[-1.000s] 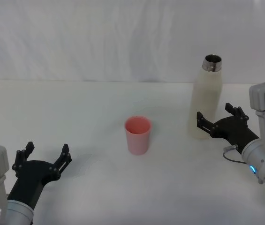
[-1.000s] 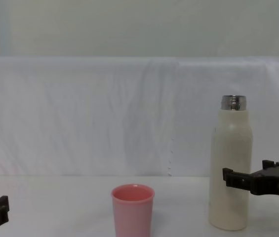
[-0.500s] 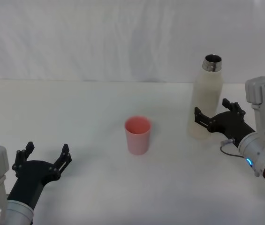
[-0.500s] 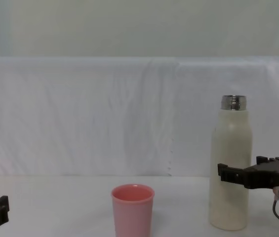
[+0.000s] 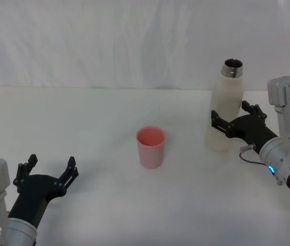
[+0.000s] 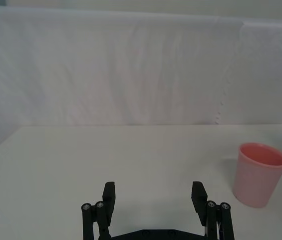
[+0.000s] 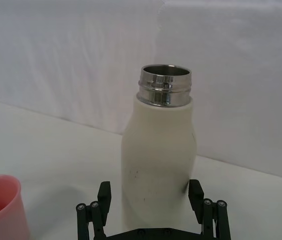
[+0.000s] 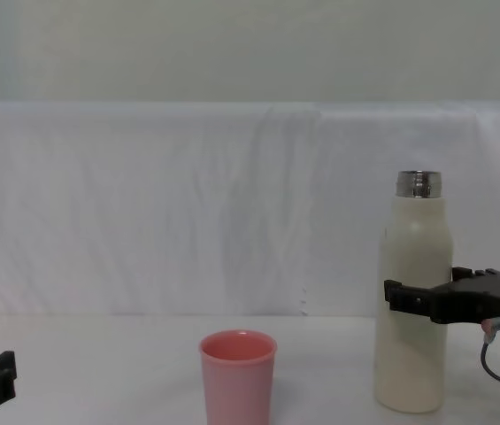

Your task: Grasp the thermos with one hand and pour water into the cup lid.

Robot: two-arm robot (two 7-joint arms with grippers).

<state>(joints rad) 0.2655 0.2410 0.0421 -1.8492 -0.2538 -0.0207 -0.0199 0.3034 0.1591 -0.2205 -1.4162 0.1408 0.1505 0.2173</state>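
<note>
The steel neck's opening is open and dark inside, so water will flow freely over its rim in a thin stream when the robot tips the thermos.
The thermos stands upright at the table's right, cream-white with its steel neck uncapped. My right gripper is open, one finger on each side of the thermos's lower body. In the right wrist view the thermos rises between the fingers of the right gripper, with a small gap on the left side only. The pink cup stands upright mid-table, left of the thermos. Near the table's front left, my left gripper rests open, holding nothing. The chest view shows the thermos, the cup and the right gripper.
A white cloth covers the table, and a white backdrop hangs right behind it. From the left wrist, the cup is ahead and to one side of the left gripper.
My right gripper has moved forward toward the thermos, so its fingers now sit on both sides of the body. The left arm, thermos and cup have not moved.
</note>
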